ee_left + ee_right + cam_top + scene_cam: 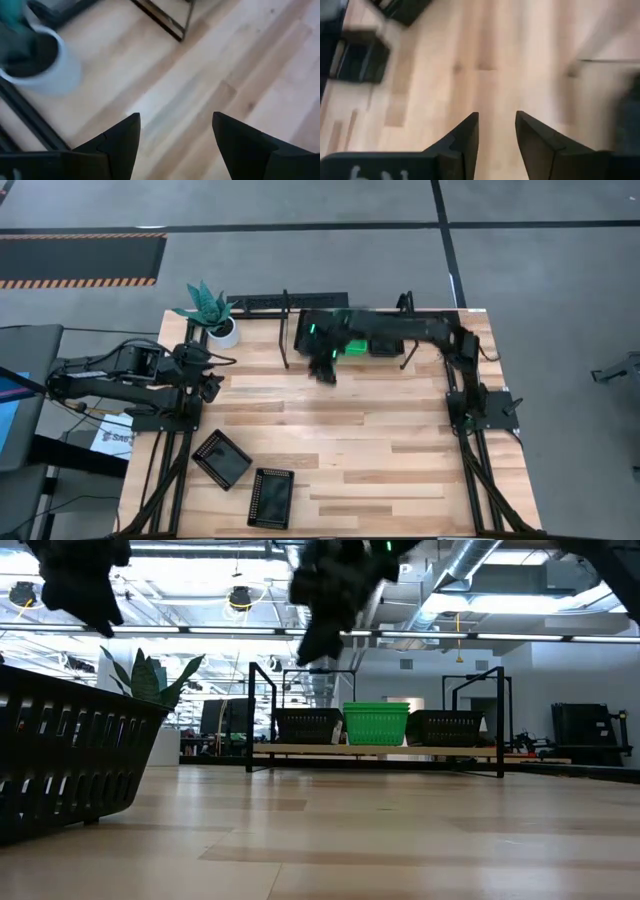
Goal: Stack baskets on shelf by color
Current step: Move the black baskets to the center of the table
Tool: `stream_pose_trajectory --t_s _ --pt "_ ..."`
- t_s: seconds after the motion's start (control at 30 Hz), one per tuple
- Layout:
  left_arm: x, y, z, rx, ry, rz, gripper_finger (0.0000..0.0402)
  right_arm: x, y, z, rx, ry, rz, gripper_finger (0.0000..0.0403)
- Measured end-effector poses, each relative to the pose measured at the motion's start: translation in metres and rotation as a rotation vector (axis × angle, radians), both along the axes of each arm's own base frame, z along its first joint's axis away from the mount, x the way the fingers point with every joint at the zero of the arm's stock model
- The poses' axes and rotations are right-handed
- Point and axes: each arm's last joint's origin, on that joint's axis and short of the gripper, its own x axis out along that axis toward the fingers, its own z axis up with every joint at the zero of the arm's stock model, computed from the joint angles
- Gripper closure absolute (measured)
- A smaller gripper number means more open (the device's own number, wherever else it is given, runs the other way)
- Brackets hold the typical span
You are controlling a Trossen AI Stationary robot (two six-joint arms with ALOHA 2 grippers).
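Note:
Both loose black baskets (222, 459) are on my left gripper's side, a long way from my right gripper. So my left gripper should bring them to the table's middle (328, 412) before they get stacked.
The black rod shelf (290, 330) stands along the table's far edge. In the low view it carries a black basket (308, 726), a green basket (376, 724) and another black basket (445, 727), side by side on their bottoms. Two more black baskets (222, 457) (271, 497) lie on the table near its front left; the right wrist view shows them too (360, 62) (405, 10). My right gripper (322, 370) (496, 117) hangs open over bare wood just in front of the shelf's left part. My left gripper (210, 387) (176, 120) stays open above the table's left side.
A teal plant in a white pot (222, 328) stands at the far left, beside the shelf's left post and close to my left gripper. The low view has one black basket (70, 760) filling its near left. Bare wood stretches across the table's middle and right.

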Motion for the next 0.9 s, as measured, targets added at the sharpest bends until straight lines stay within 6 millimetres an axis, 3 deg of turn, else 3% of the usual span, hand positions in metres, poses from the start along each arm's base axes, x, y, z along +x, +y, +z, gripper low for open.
stream_pose_trajectory --t_s 0.1,0.2,0.37,0.67,0.9 --pt "0.002 -0.003 -0.012 -0.106 0.024 -0.007 0.0166 0.010 0.051 -0.001 -0.066 0.024 0.090 0.0257" --pt "0.010 -0.008 -0.034 -0.252 0.091 -0.029 0.0166 0.007 0.092 -0.001 -0.099 0.078 0.178 0.0261" --pt "0.030 -0.024 -0.063 -0.435 0.160 -0.094 0.0166 -0.011 0.142 0.008 -0.087 0.191 0.196 0.0270" --pt "0.052 -0.072 -0.057 -0.404 0.225 -0.143 0.0170 -0.037 0.196 0.026 -0.213 0.231 0.165 0.0281" --pt "0.051 -0.120 -0.084 -0.422 0.430 -0.112 0.0243 -0.043 0.211 0.028 -0.277 0.224 0.148 0.0282"
